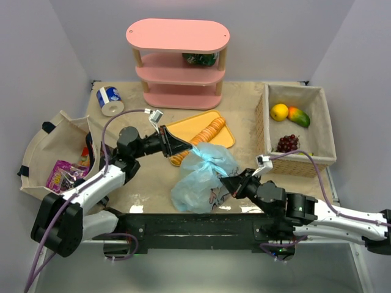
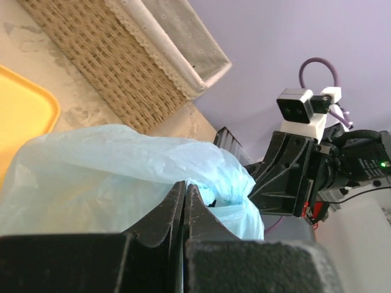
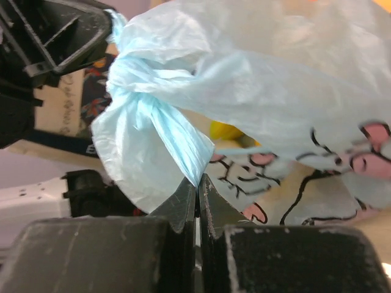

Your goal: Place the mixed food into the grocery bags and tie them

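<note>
The bag's handles are held one in each gripper across the loose knot (image 1: 209, 161), so my left gripper goes on pulling toward the cream tote (image 1: 78, 141) until the knot gets tight.
A light-blue grocery bag (image 1: 201, 174) with cartoon prints stands at the table's near middle, its top twisted into a knot (image 3: 131, 85). My left gripper (image 1: 188, 145) is shut on one handle of the bag (image 2: 122, 177), pulling from the left. My right gripper (image 1: 227, 181) is shut on the other handle (image 3: 177, 146), pulling from the right. Something yellow (image 3: 229, 131) shows through the bag. A purple snack packet (image 1: 61, 175) and a red one (image 1: 84, 157) lie in a cream tote (image 1: 52, 131) at the left.
A yellow tray (image 1: 208, 125) with a sliced loaf (image 1: 204, 135) lies behind the bag. A wicker basket (image 1: 297, 93) at the right holds a lemon, a mango and grapes. A pink shelf (image 1: 178, 64) stands at the back, a blue-and-white can (image 1: 110, 99) beside it.
</note>
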`<state>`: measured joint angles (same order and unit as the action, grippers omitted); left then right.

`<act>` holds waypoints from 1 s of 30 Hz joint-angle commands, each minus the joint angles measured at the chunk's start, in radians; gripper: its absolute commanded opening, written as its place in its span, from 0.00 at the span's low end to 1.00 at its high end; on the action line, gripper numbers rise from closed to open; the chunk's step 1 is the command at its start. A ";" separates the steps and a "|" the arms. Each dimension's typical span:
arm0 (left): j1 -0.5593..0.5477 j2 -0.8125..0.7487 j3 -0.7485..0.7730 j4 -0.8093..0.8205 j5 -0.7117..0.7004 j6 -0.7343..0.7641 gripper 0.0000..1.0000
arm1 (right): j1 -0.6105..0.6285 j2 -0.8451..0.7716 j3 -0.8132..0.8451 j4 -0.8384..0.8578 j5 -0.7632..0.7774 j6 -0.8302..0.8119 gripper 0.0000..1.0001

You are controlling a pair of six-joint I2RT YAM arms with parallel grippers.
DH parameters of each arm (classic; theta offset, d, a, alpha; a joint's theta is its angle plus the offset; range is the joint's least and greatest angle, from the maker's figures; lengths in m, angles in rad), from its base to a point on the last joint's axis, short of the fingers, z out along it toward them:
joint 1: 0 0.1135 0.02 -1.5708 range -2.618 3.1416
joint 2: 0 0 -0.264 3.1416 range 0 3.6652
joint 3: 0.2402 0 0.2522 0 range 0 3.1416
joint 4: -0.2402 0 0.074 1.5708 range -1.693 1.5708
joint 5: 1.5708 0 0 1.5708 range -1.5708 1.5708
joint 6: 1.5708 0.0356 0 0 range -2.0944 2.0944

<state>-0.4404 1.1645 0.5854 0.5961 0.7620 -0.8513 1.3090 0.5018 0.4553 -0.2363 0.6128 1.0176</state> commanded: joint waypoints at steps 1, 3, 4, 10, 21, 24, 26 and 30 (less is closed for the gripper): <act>0.110 -0.011 0.034 -0.010 -0.017 0.075 0.00 | 0.007 -0.008 0.055 -0.217 0.172 0.030 0.00; 0.162 -0.002 0.021 -0.012 -0.004 0.078 0.00 | 0.006 -0.015 0.060 -0.251 0.211 0.052 0.00; 0.183 0.000 0.014 -0.012 0.005 0.081 0.00 | 0.006 -0.019 0.060 -0.282 0.222 0.070 0.00; 0.322 0.000 -0.021 0.002 0.049 0.084 0.00 | 0.006 -0.069 0.071 -0.374 0.291 0.104 0.00; 0.433 -0.095 -0.036 -0.179 -0.022 0.234 0.00 | 0.006 -0.121 0.144 -0.558 0.398 0.116 0.00; 0.440 -0.135 -0.029 -0.251 -0.093 0.296 0.00 | 0.007 -0.146 0.146 -0.607 0.412 0.134 0.00; 0.440 -0.147 -0.021 -0.292 -0.111 0.328 0.00 | 0.007 -0.167 0.146 -0.629 0.426 0.145 0.00; 0.440 -0.141 -0.016 -0.312 -0.125 0.344 0.00 | 0.006 -0.204 0.149 -0.681 0.446 0.165 0.00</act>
<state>-0.0666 1.0245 0.5323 0.2981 0.8577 -0.6140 1.3220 0.3508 0.5587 -0.7109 0.8715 1.1461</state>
